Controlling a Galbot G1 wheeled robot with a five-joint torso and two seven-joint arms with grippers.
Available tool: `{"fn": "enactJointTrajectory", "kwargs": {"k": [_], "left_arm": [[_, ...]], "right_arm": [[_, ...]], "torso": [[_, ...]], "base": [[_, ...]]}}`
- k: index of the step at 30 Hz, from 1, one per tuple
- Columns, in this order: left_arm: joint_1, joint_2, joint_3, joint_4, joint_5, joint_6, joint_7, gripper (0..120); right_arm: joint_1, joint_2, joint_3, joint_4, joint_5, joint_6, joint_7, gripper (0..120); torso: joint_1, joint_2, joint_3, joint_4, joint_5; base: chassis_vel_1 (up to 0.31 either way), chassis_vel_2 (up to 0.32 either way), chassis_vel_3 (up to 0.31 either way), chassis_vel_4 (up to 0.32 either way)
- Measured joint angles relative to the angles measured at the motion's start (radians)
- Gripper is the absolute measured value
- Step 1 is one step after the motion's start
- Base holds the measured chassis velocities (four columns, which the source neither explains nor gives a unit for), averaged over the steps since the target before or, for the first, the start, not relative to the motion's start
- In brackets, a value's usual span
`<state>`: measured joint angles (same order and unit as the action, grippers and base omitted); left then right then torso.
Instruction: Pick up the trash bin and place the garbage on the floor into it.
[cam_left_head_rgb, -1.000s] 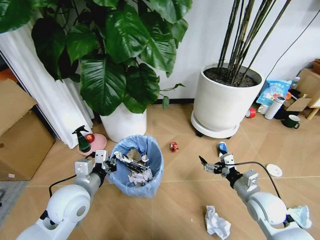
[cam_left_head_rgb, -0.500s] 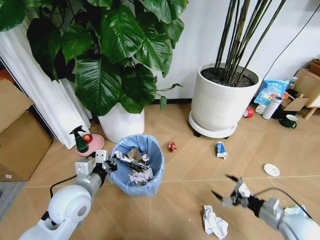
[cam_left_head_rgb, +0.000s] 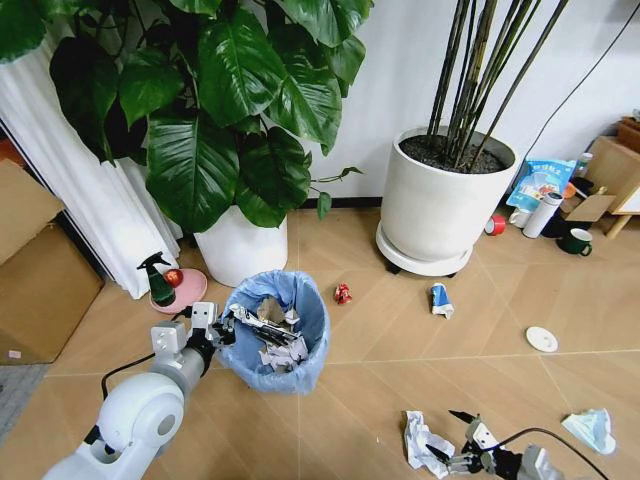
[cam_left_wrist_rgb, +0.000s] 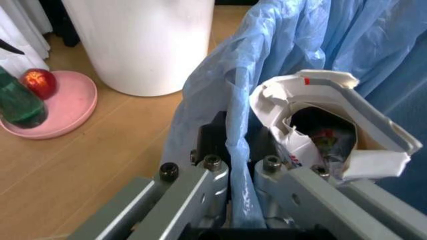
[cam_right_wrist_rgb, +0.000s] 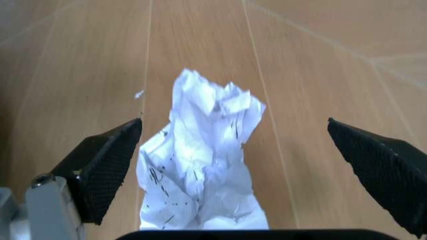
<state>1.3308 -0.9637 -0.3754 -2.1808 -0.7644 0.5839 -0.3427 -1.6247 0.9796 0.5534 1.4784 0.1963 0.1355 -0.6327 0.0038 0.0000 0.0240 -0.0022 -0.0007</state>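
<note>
My right gripper will have loose ends sticking out past its fingers when I carry the white paper wad (cam_left_head_rgb: 424, 441), because deep creases run through the wad.
The trash bin (cam_left_head_rgb: 290, 345), lined with a crinkly light-blue bag (cam_left_wrist_rgb: 320, 40), stands on the floor with paper scraps (cam_left_wrist_rgb: 320, 115) inside. My left gripper (cam_left_head_rgb: 217, 329) is shut on its left rim, and the bag film is pinched between the fingers (cam_left_wrist_rgb: 215, 170). My right gripper (cam_left_head_rgb: 445, 434) hangs low over the floor, open, its fingers (cam_right_wrist_rgb: 110, 160) straddling a crumpled white paper wad (cam_right_wrist_rgb: 200, 160) (cam_left_head_rgb: 422, 443) without touching it. Other garbage lies about: a light-blue face mask (cam_left_head_rgb: 592, 428), a white round lid (cam_left_head_rgb: 541, 339), a blue-white tube (cam_left_head_rgb: 440, 298) and a small red wrapper (cam_left_head_rgb: 343, 293).
Two big white plant pots (cam_left_head_rgb: 243, 245) (cam_left_head_rgb: 438, 205) stand behind the bin. A pink saucer (cam_left_head_rgb: 185, 287) holds a green spray bottle and a red fruit. Cardboard boxes (cam_left_head_rgb: 40, 270) are at the left. A thermos (cam_left_head_rgb: 546, 213), a green mug (cam_left_head_rgb: 579, 241) and a red tape roll (cam_left_head_rgb: 496, 225) sit far right.
My right arm has dropped from mid-height down to the floor and now straddles the paper wad with open fingers. The left gripper has kept its hold on the bin rim.
</note>
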Motion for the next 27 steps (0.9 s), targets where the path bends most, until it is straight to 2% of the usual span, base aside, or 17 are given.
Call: {"fn": "enactJointTrajectory", "kwargs": {"k": [11,13,15,19,23,27], "left_arm": [[-0.005,0.010,0.008,-0.001,-0.001,-0.001,-0.005,0],[-0.005,0.014,0.008,-0.003,-0.001,-0.001,-0.006,0],[-0.004,0.016,0.007,-0.004,-0.001,-0.001,-0.007,0],[-0.004,0.016,0.007,-0.005,-0.001,-0.001,-0.008,0],[-0.003,0.016,0.007,-0.005,-0.001,-0.001,-0.009,0],[-0.003,0.016,0.007,-0.007,-0.002,-0.001,-0.009,0]], "right_arm": [[0.055,0.070,-0.038,-0.077,-0.009,0.001,-0.001,100],[0.068,0.086,-0.045,-0.095,-0.015,0.006,0.000,97],[0.089,0.106,-0.052,-0.126,-0.023,0.017,0.002,86],[0.104,0.121,-0.058,-0.152,-0.029,0.027,0.006,78],[0.119,0.127,-0.066,-0.178,-0.035,0.030,0.020,58],[0.124,0.133,-0.066,-0.186,-0.035,0.030,0.021,50]], "torso": [[0.000,0.000,0.000,-0.0001,0.0000],[0.000,0.000,0.000,-0.0001,-0.0001],[0.000,0.000,0.000,0.0000,-0.0003],[0.000,0.000,0.000,0.0000,0.0004],[0.000,0.000,0.000,-0.0001,-0.0003],[0.000,0.000,0.000,-0.0001,0.0000]], "base": [[0.000,0.000,0.000,0.000],[0.000,0.000,0.000,0.000],[0.000,0.000,0.000,0.000],[0.000,0.000,0.000,0.000],[0.000,0.000,0.000,0.000],[0.000,0.000,0.000,0.000]]}}
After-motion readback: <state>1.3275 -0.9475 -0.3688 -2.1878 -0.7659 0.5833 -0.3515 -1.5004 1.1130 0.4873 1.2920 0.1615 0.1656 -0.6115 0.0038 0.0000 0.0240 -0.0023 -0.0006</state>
